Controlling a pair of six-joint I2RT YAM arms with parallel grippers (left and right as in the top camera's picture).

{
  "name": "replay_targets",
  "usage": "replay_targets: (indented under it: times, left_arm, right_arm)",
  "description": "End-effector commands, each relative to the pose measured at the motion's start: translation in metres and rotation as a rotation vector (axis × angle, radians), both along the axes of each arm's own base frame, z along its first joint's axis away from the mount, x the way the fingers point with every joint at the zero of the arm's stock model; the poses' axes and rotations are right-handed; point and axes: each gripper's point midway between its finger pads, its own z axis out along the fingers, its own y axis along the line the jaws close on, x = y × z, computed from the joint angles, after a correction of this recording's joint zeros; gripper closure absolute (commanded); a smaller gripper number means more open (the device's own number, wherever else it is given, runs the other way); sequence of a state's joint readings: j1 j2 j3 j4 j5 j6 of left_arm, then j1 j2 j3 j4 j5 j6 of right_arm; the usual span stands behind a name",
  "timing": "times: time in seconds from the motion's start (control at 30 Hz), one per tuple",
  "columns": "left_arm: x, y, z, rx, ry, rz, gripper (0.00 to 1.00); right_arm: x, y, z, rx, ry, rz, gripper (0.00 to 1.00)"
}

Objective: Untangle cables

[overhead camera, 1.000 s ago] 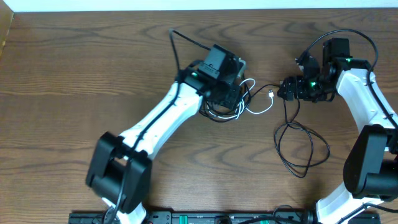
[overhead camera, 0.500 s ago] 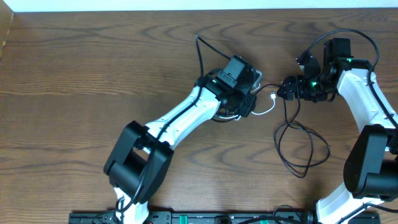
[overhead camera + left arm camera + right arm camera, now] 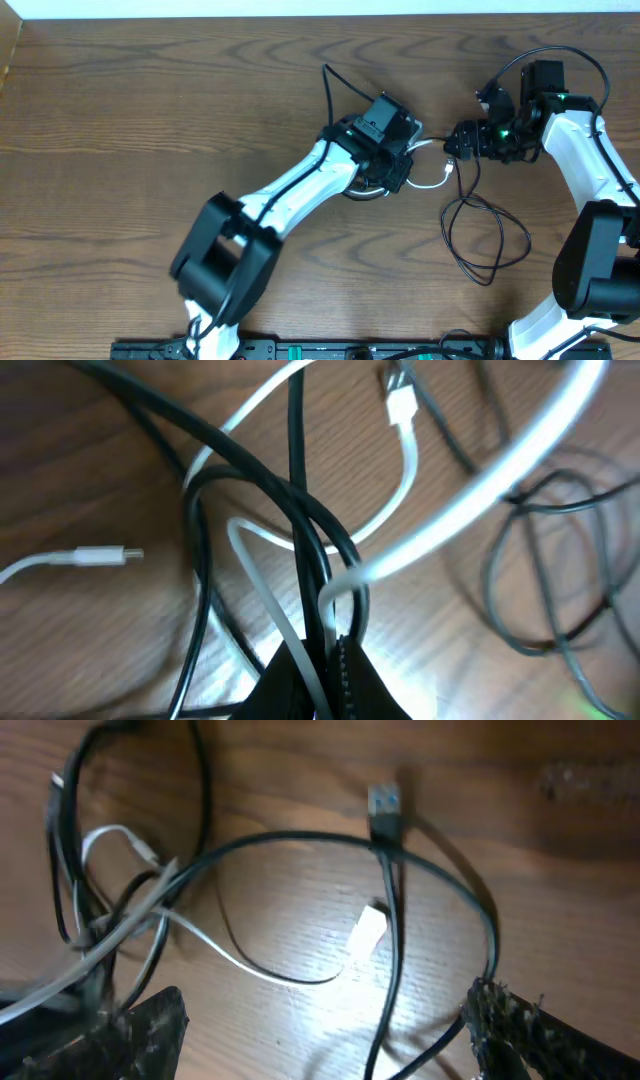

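Note:
My left gripper is holding white and black cable pieces together [image 3: 322,608]. My right gripper should grab the black cable's loose loop [image 3: 492,209] and pull it free of the tangle.
The white cable [image 3: 432,178] and the black cable [image 3: 478,232] lie tangled at mid-table. My left gripper [image 3: 397,158] is shut on strands of both where they cross; in the left wrist view [image 3: 325,660] a white and a black strand run between its jaws. White connectors show there [image 3: 400,405] and at the left [image 3: 100,555]. My right gripper [image 3: 461,142] is open just right of the tangle. In the right wrist view its fingers [image 3: 320,1025] stand wide apart with a black strand [image 3: 392,960] passing between them untouched. A black USB plug [image 3: 383,800] and a white connector [image 3: 368,932] lie ahead.
The black cable's large loose loop lies on the wooden table [image 3: 150,120] below the right gripper. A thicker black arm wire [image 3: 326,85] arches up behind the left wrist. A dark rail [image 3: 300,350] runs along the table's front edge.
My left gripper has moved right with the tangle, bringing the white cable end close to the right gripper. The right arm has stayed still.

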State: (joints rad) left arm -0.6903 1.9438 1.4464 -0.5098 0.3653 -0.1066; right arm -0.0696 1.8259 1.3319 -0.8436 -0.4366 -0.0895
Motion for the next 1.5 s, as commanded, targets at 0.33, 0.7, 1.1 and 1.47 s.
replay_targets:
  times: [0.33,0.7,1.1,1.47]
  left_arm:
    - [-0.006,0.063,0.129,-0.262,0.064,0.144,0.92]
    - [0.035,0.132,0.174,-0.270,-0.095,0.339,0.93]
    - [0.080,0.235,0.178,0.023,-0.319,0.718,0.92]
    - [0.082,0.251,0.176,0.056,-0.327,0.760,0.93]
  right_arm:
    - [0.014,0.060,0.043,0.227,-0.245,0.294,0.20]
    - [0.010,0.069,0.045,0.158,-0.228,0.304,0.23]
    - [-0.004,0.058,0.015,-0.076,-0.002,0.031,0.32]
    - [-0.031,0.107,0.002,-0.119,-0.043,0.342,0.36]
